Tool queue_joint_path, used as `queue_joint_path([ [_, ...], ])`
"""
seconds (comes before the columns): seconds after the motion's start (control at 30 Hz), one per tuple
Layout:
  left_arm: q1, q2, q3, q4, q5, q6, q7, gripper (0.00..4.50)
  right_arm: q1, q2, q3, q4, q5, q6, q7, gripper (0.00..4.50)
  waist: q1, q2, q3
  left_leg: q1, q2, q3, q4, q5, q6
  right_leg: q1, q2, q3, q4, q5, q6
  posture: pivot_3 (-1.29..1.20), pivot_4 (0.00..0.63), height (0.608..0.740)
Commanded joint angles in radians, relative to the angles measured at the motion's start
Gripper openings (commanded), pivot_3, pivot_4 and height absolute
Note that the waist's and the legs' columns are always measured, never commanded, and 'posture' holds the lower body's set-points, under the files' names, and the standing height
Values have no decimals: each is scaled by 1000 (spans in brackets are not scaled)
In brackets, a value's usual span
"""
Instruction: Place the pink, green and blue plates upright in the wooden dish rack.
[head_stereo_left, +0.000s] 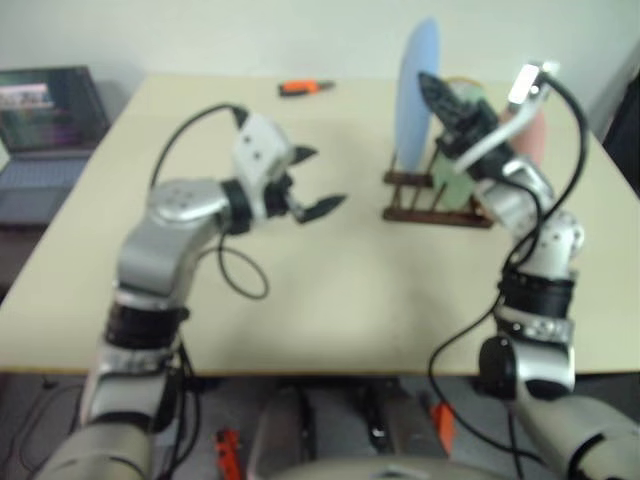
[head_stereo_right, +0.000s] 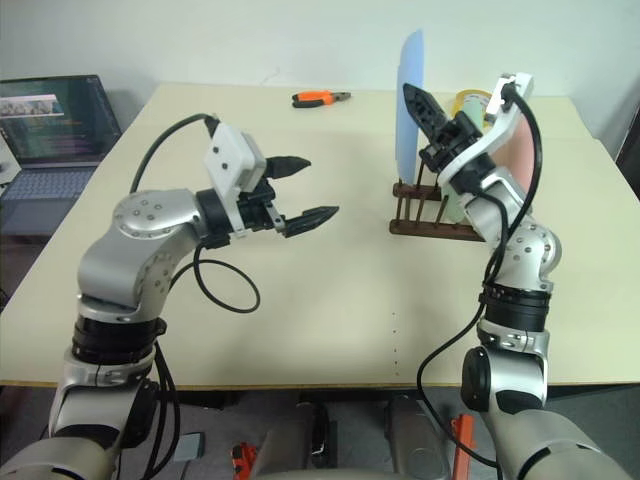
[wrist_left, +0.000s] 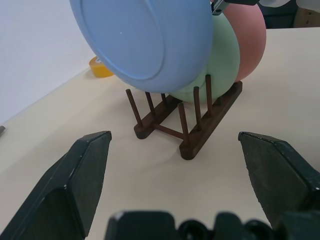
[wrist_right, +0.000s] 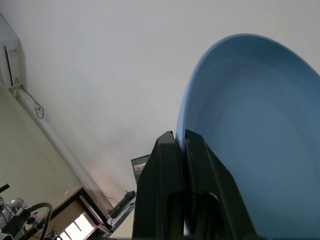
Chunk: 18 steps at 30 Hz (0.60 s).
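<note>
I should keep lowering the blue plate (head_stereo_right: 406, 160), which hangs upright over the rack's free end slot (head_stereo_right: 408, 208), with my right gripper until the plate's lower rim sits between the rack's wooden pegs.
The blue plate (head_stereo_right: 408, 60) is held on edge over the left end of the wooden dish rack (head_stereo_right: 432, 228), its lower rim at the tops of the front pegs. Whether it sits between the pegs I cannot tell. My right gripper (wrist_right: 180, 139) is shut on the near side of the plate's rim. To its right, the green plate (wrist_left: 222, 65) and the pink plate (wrist_left: 251, 40) stand upright in the rack. My left gripper (head_stereo_right: 320, 187) hangs open over the middle of the table, left of the rack, with nothing between its fingers.
A yellow tape roll (wrist_left: 100, 67) lies on the table behind the rack. Orange-handled pliers (head_stereo_right: 320, 98) rest near the table's far edge. An open laptop (head_stereo_right: 50, 120) sits off the table's left side.
</note>
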Motion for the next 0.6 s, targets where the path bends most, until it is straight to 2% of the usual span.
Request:
queue_joint_path([
  [0.03, -10, 13, 11, -40, -11, -1, 1, 4500, 15, 1, -14, -27, -2, -37, -1, 7, 0, 0, 0, 0, 0, 0, 0, 0, 0, 0, 0, 0, 0, 0, 0, 0, 150, 740],
  [0.6, -6, 16, -12, -41, -5, -1, 2, 4500, 33, 1, 13, 4, -43, -47, 2, 7, 0, 0, 0, 0, 0, 0, 0, 0, 0, 0, 0, 0, 0, 0, 0, 0, 150, 740],
])
